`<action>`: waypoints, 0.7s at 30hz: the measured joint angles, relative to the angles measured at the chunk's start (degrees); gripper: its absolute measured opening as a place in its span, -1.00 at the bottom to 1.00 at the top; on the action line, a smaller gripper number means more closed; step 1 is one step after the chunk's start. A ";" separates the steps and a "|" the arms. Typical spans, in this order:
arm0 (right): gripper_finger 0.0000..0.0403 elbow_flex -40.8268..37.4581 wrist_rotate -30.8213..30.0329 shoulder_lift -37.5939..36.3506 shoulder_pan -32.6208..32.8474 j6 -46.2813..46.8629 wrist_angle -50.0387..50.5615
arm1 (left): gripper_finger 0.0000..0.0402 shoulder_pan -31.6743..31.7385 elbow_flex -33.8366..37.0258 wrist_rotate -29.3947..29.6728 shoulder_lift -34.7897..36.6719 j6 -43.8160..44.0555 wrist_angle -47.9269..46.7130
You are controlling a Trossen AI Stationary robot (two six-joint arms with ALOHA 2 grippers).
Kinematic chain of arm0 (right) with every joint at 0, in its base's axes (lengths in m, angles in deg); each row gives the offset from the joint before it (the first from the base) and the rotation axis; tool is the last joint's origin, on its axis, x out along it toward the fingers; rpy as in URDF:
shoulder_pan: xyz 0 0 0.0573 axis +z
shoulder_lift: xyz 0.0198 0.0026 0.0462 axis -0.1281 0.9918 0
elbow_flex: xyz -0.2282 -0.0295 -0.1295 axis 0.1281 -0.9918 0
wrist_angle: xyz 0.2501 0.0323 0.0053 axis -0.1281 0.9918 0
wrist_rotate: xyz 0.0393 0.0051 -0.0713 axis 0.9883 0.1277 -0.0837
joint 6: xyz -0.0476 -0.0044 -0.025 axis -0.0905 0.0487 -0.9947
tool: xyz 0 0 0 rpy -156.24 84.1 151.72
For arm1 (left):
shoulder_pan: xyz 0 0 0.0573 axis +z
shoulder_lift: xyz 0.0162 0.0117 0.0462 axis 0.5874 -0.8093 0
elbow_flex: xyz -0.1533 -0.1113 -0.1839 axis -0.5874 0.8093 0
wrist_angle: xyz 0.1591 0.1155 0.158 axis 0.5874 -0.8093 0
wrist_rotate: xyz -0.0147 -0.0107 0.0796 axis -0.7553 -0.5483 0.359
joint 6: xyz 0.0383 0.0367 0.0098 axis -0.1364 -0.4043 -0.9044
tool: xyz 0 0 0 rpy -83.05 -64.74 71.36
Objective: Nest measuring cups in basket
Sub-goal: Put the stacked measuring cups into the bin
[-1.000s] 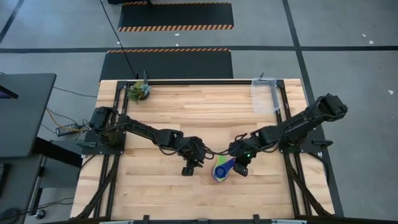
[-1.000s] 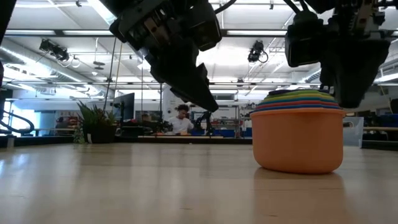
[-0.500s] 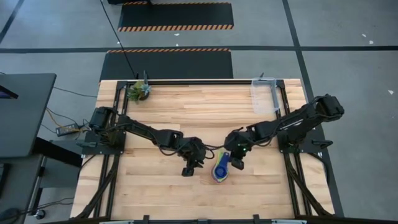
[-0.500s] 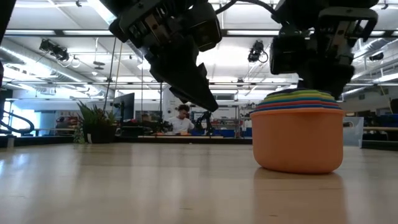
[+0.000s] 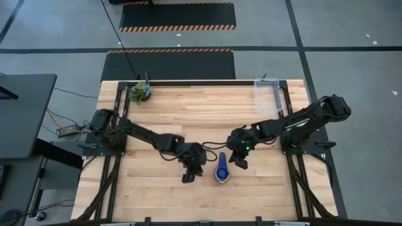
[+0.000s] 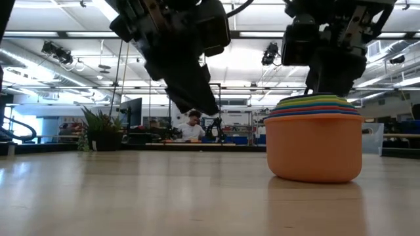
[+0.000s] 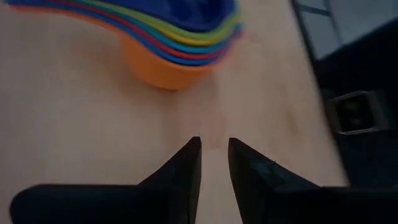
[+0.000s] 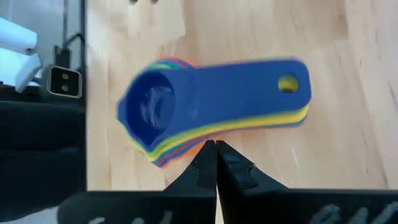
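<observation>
Next, I steady the orange cup (image 6: 314,149) with my left gripper as my right gripper swings the measuring cups' handles (image 5: 222,159), pointing toward the table's far edge, toward its side.
The measuring cups (image 5: 221,171) stand nested in one stack on the table. The orange one (image 6: 315,147) is outermost, resting on its base, and the dark blue one (image 8: 186,102) is on top. Their handles (image 8: 273,93) point toward the far edge. My right gripper (image 8: 216,148) is shut, its tips at the stack's right side, just above the rim in the low view (image 6: 326,82). My left gripper (image 7: 214,146) hovers left of the stack (image 7: 168,43), fingers a little apart with nothing between them. The clear basket (image 5: 267,95) sits at the far right. My right gripper's shut fingertips (image 8: 208,152) come slanting down from the table's right at the stack's side (image 8: 199,138), where the handles meet the bowls. Whether they touch it I cannot tell.
A small potted plant (image 5: 141,91) stands at the table's far left corner. Bare wood lies between the stack and the basket, and along the near edge. In the low view a person sits in the room behind the table.
My right gripper, shut, has swung toward the table's left and a little toward the far edge, rolling as it went. The dark blue cup on top has turned where it sits: its handle pointed far-right and now points toward the far edge, in line with the others. My left gripper has rolled slightly.
</observation>
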 joint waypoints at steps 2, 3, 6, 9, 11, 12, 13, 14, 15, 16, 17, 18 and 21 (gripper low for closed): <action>-0.99 0.00 -0.83 -1.20 -0.30 -0.69 -0.18 | -0.57 -1.00 0.00 -0.99 0.00 3.40 1.38; -0.99 0.00 -1.41 -1.73 -0.47 -1.50 -0.35 | -0.57 -1.55 0.00 -0.96 0.00 5.38 2.69; -0.99 0.00 -1.86 -2.40 -1.33 -4.13 -0.87 | -0.57 -3.56 -0.01 0.92 0.00 13.50 9.48; -0.99 0.01 -0.87 -1.89 -2.46 -6.62 -1.63 | -0.57 -5.95 -0.04 8.38 -0.40 21.26 15.70; -0.99 0.00 -0.30 -1.63 -3.34 -9.02 -2.03 | -0.57 -7.71 -0.02 12.93 -0.76 25.56 17.32; -0.99 0.00 0.13 -1.62 -3.83 -10.11 -2.59 | -0.57 -8.57 -0.06 15.09 -1.27 27.90 18.89; -0.99 0.04 0.43 -1.59 -4.31 -11.10 -3.39 | -0.57 -9.42 -0.13 17.26 -1.74 30.10 19.42; -0.99 0.07 0.86 -1.59 -4.87 -12.14 -3.62 | -0.57 -10.32 -0.03 19.26 -2.06 32.14 19.20; -0.99 0.12 1.53 -1.59 -5.37 -13.32 -3.61 | -0.57 -11.08 0.00 21.04 -2.74 33.98 19.96; -0.99 0.40 1.97 -1.53 -5.75 -14.58 -3.45 | -0.57 -11.77 -0.02 22.90 -3.46 35.80 21.22; -0.99 0.77 2.32 -1.52 -6.15 -15.89 -3.49 | -0.57 -12.41 -0.04 24.62 -3.83 37.53 21.37; -0.99 1.22 2.80 -1.52 -6.48 -17.31 -3.70 | -0.57 -12.96 0.00 26.16 -4.18 39.31 21.50; -0.99 2.50 3.34 -1.52 -7.50 -20.83 -3.74 | -0.57 -13.68 -0.05 29.46 -5.54 44.72 21.75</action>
